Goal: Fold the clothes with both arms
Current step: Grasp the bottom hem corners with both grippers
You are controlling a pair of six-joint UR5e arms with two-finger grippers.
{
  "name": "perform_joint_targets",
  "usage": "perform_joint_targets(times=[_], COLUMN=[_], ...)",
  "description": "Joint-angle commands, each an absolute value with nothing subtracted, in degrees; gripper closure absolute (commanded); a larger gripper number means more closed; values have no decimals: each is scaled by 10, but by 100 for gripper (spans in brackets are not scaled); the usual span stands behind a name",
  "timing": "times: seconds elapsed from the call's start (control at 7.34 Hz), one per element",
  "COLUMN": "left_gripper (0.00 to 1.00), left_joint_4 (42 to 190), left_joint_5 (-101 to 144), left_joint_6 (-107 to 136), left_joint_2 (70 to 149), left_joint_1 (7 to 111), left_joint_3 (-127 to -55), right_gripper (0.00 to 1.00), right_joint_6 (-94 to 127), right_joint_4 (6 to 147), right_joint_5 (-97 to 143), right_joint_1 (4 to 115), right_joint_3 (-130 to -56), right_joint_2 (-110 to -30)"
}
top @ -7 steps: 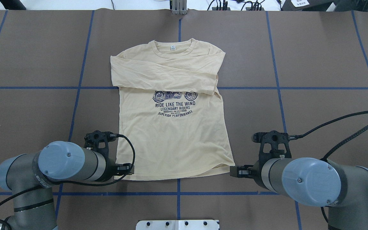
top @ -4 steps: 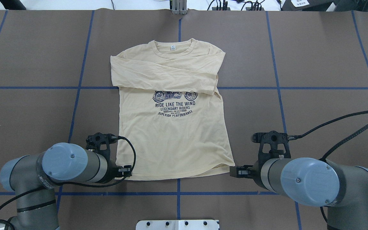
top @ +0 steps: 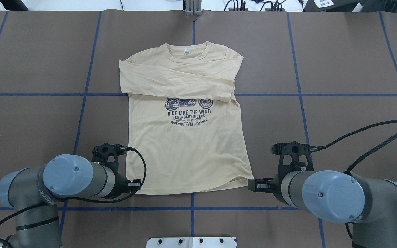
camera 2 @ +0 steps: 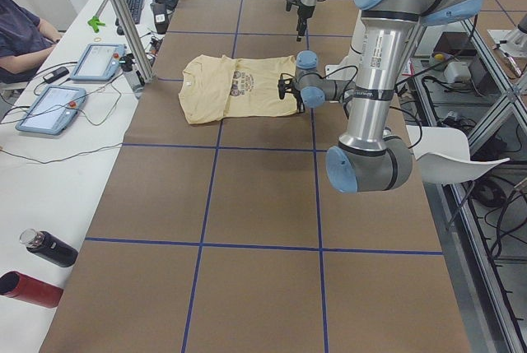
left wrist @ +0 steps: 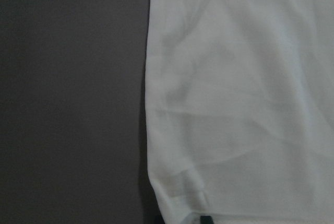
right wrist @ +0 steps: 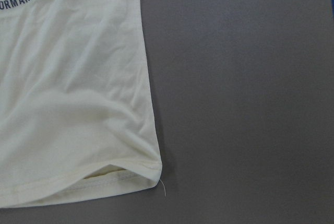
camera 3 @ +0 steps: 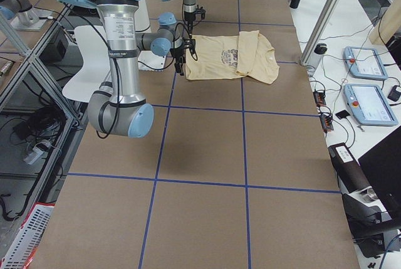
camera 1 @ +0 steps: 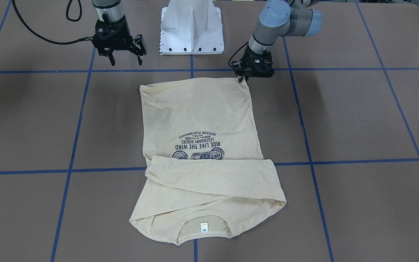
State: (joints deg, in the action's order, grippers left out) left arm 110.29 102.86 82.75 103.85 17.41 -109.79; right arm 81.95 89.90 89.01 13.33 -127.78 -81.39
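The shirt's hem (camera 1: 241, 81) is held by my left gripper alone, so I should keep that hand still while my right gripper grabs the loose hem corner (camera 1: 143, 88), before both lift.
The cream long-sleeved T-shirt (top: 184, 151) lies flat on the brown table, print up, neck far from me, with both sleeves folded across the chest (camera 1: 213, 178). My left gripper (camera 1: 241, 78) is down at the hem's left corner and its jaws look closed on it. The left wrist view shows one dark fingertip (left wrist: 205, 219) at the hem edge of the shirt (left wrist: 240, 104). My right gripper (camera 1: 125, 62) is open and empty. It hovers beside the hem's right corner (right wrist: 151, 174), apart from the fabric. In the overhead view it (top: 257, 185) sits just right of that corner.
The white bolted pedestal (camera 1: 191, 25) stands behind the hem between my arms. Blue tape lines (top: 193, 208) cross the brown table. Beyond the table's far edge is a white bench with tablets (camera 2: 49, 106), two bottles (camera 2: 41, 250) and a seated person (camera 2: 20, 40).
My left arm has shifted a little toward the hem's left corner and lowered onto it. The right arm and the shirt have hardly moved.
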Motion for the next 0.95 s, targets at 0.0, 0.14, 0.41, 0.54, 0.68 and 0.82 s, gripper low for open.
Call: perform_joint_targets(times=[0.0, 0.14, 0.41, 0.54, 0.68, 0.82], left_gripper=[100, 100, 100, 100, 100, 100], left_joint_4=[1095, 1095, 1095, 1095, 1095, 1095], left_joint_5=[1028, 1028, 1029, 1029, 1029, 1030], left_joint_6=[829, 829, 829, 829, 829, 829], left_joint_2=[1038, 1039, 1042, 1042, 1042, 1042], left_joint_1=[175, 175, 175, 175, 175, 175], left_joint_3=[-1105, -1105, -1105, -1105, -1105, -1106], right_gripper=[0, 0, 0, 2, 8, 12], right_joint_6=[820, 818, 821, 820, 821, 825], right_joint_4=[894, 890, 813, 802, 802, 802], right_joint_5=[889, 887, 876, 861, 853, 838], right_joint_1=[133, 126, 120, 116, 116, 116], right_joint_3=[-1253, -1239, -1193, -1180, -1168, -1150], right_joint_2=[-814, -814, -812, -807, -787, -767])
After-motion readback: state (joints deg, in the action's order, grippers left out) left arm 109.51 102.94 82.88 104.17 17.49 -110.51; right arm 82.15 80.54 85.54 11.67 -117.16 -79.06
